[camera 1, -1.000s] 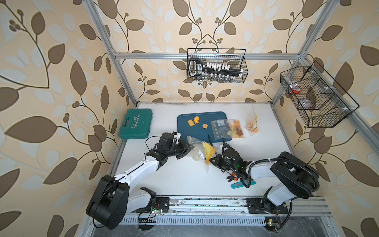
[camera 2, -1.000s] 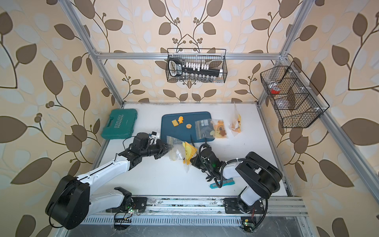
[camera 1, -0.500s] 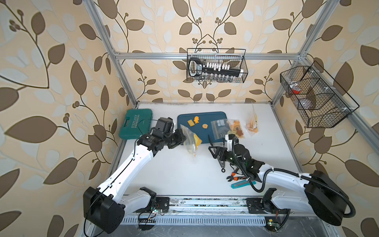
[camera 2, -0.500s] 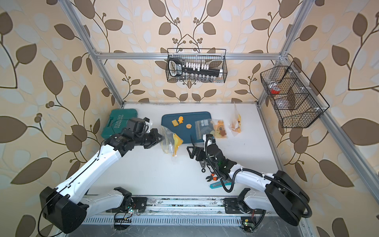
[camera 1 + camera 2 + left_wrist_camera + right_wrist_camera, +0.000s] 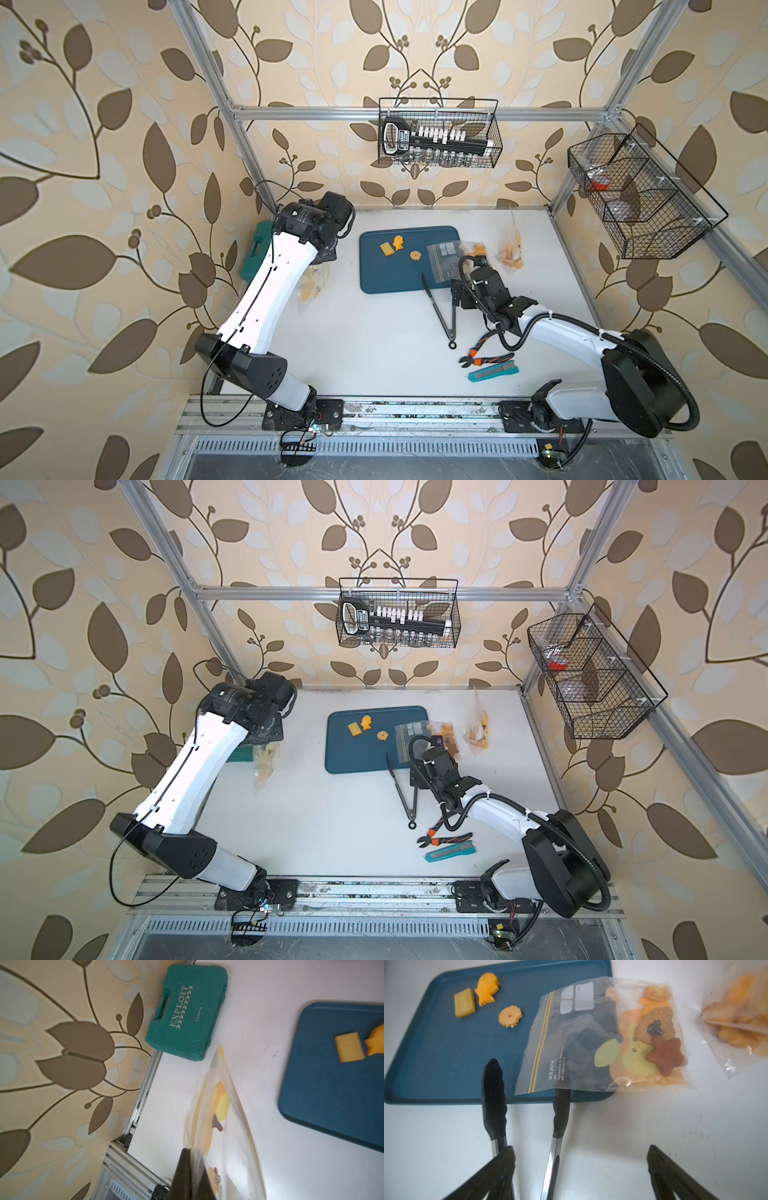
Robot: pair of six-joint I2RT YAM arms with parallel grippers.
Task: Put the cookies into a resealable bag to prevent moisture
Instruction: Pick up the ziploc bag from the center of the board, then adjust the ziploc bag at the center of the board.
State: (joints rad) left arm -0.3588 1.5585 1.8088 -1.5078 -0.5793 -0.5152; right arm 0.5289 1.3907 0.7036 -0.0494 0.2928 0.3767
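The black tongs [image 5: 437,310] open in a V from one joined end [image 5: 453,345]. So their tips will swing together around the flower cookie when I squeeze the tongs' arms.
Three cookies lie loose on the blue tray [image 5: 436,1047]: a square [image 5: 464,1003], a fish [image 5: 487,989] and a flower [image 5: 510,1016]. A resealable bag [image 5: 571,1047] with several cookies in its far end lies half on the tray's corner. My right gripper [image 5: 580,1150] is open well above the table, with the black tongs [image 5: 557,1118] lying below it. My left gripper [image 5: 192,1167] is shut on the edge of a clear duck-print bag [image 5: 220,1105], which hangs beside the tray in both top views [image 5: 309,286].
A green tool case [image 5: 255,259] sits at the left wall under my left arm. Orange-handled pliers [image 5: 484,355] and a teal utility knife [image 5: 492,372] lie near the front right. Another filled bag [image 5: 511,253] rests right of the tray. Wire baskets [image 5: 640,195] hang on the walls.
My left arm has carried its bag from mid-table to the left, near the green case. My right gripper has opened, and the tongs still lie on the table at the tray's edge.
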